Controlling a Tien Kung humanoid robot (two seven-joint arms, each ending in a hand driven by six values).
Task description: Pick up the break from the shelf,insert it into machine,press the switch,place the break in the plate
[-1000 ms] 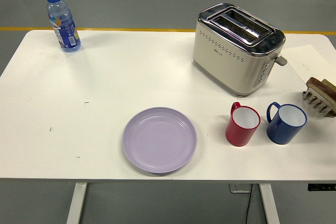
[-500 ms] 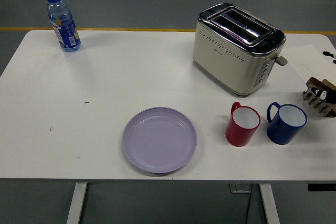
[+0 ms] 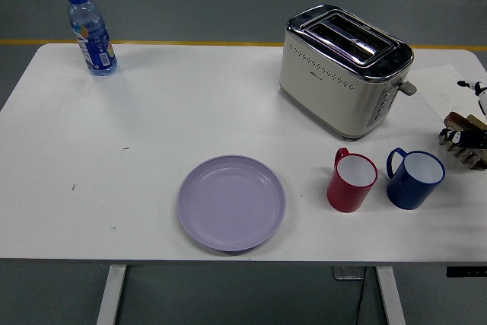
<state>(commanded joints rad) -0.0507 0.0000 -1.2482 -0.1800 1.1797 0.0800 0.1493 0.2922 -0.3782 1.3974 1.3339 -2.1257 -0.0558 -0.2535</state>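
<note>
I expect the bread slice point(image 3: 459, 122) to stand with its top sticking out above the slot when I put it in, because the toaster's lever point(image 3: 408, 88) is up high.
A cream and chrome toaster point(image 3: 342, 70) stands at the back right, both slots empty, its lever on the right end. A brown bread slice point(image 3: 456, 120) stands in a small wooden rack point(image 3: 466, 151) at the table's right edge. A lilac plate point(image 3: 232, 202) lies empty at the front centre. My right hand point(image 3: 470, 112) shows only as black fingertips point(image 3: 456, 136) at the right edge, spread above and in front of the rack, holding nothing. The left arm is out of view.
A red cup point(image 3: 351, 180) and a blue cup point(image 3: 414, 178) stand side by side between the plate and the rack. A water bottle point(image 3: 91, 32) stands at the back left corner. A white sheet point(image 3: 449, 89) lies behind the rack.
My right hand's fingertips have come in from the right edge, reaching over and in front of the rack. The bread, toaster and plate have not moved.
</note>
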